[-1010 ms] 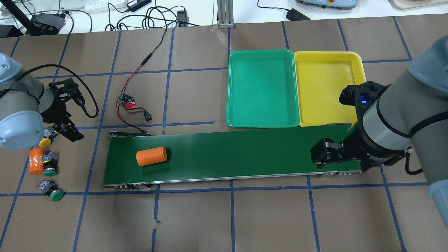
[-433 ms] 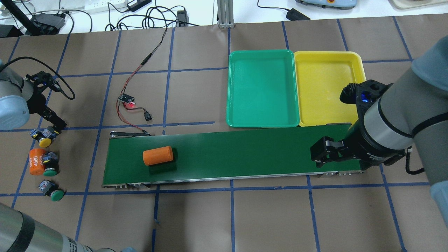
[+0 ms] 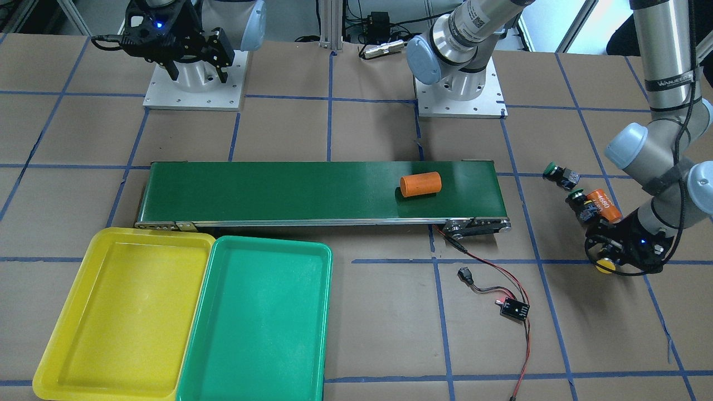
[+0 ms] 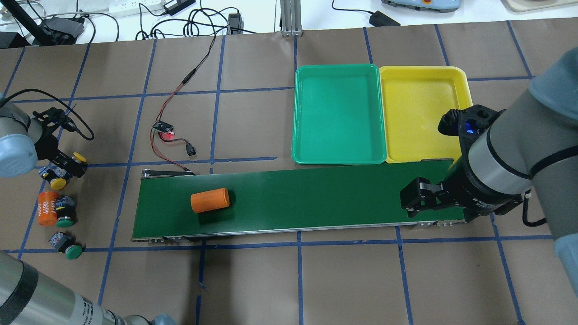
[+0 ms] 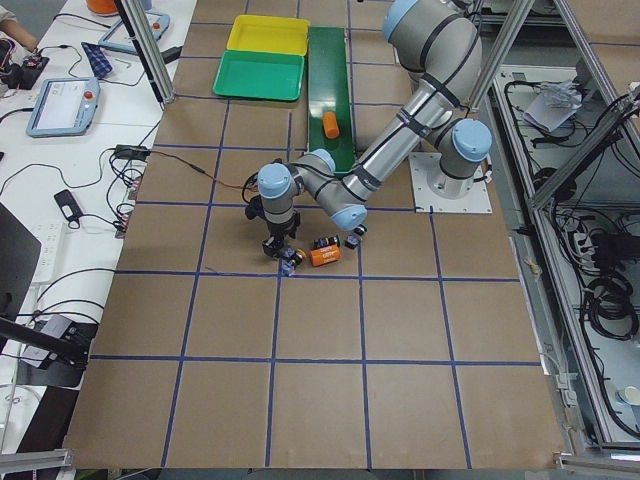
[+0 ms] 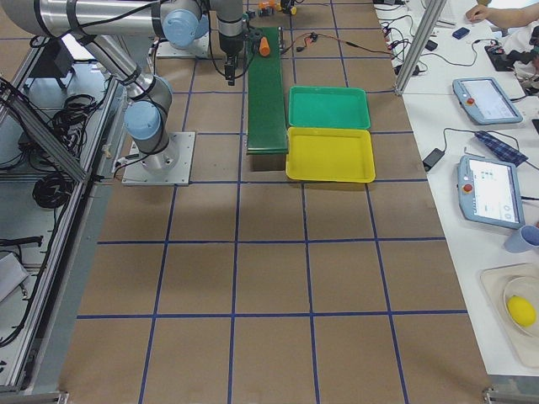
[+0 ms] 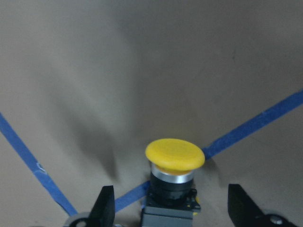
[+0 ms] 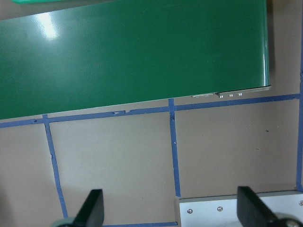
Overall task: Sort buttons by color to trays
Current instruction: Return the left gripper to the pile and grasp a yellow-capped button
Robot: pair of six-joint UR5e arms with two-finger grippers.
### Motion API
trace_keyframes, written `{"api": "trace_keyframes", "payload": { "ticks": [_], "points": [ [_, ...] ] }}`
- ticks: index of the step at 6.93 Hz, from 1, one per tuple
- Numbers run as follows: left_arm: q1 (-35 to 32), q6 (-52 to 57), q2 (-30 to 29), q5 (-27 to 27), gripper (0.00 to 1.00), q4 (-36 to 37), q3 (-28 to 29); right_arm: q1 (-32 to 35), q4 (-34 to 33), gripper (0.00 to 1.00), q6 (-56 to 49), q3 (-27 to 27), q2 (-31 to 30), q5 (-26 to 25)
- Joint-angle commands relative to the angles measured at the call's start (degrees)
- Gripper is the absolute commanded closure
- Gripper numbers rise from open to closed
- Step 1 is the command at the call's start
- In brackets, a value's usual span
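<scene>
The yellow button has a boxy body. It should lie steady because of that shape and ride the belt toward my right gripper when I put it down.
My left gripper is open low over the table's left end, its fingers straddling the black body of a yellow button without touching it. A second yellow button lies just beside it. Two green buttons lie nearer the robot. The green tray and yellow tray sit side by side beyond the belt, both bare. My right gripper hangs open at the belt's right end, holding nothing.
An orange cylinder lies on the dark-green conveyor belt. Another orange cylinder rests against a green button. A small circuit board with red and black wires lies beyond the belt's left end.
My left gripper moved left and settled around a yellow button whose cap now shows beside the fingers. The cylinder on the belt travelled right. The right arm stayed put.
</scene>
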Motion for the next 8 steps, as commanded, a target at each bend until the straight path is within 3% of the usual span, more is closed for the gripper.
{"api": "trace_keyframes", "payload": {
  "ticks": [1, 3, 6, 8],
  "points": [
    [0.1, 0.0, 0.4, 0.0, 0.73, 0.0, -0.9, 0.0, 0.1, 0.00, 0.0, 0.1, 0.0, -0.5],
    [-1.1, -0.1, 3.7, 0.1, 0.84, -5.1, -1.2, 0.0, 0.1, 0.00, 0.0, 0.1, 0.0, -0.5],
    [-9.5, -0.1, 14.6, 0.1, 0.84, -19.8, -2.2, 0.0, 0.0, 0.00, 0.2, 0.1, 0.0, -0.5],
    [-16.3, 0.5, 22.2, 0.9, 0.85, -22.2, -6.9, 0.0, 0.0, 0.00, 0.2, 0.1, 0.0, -0.5]
  ]
}}
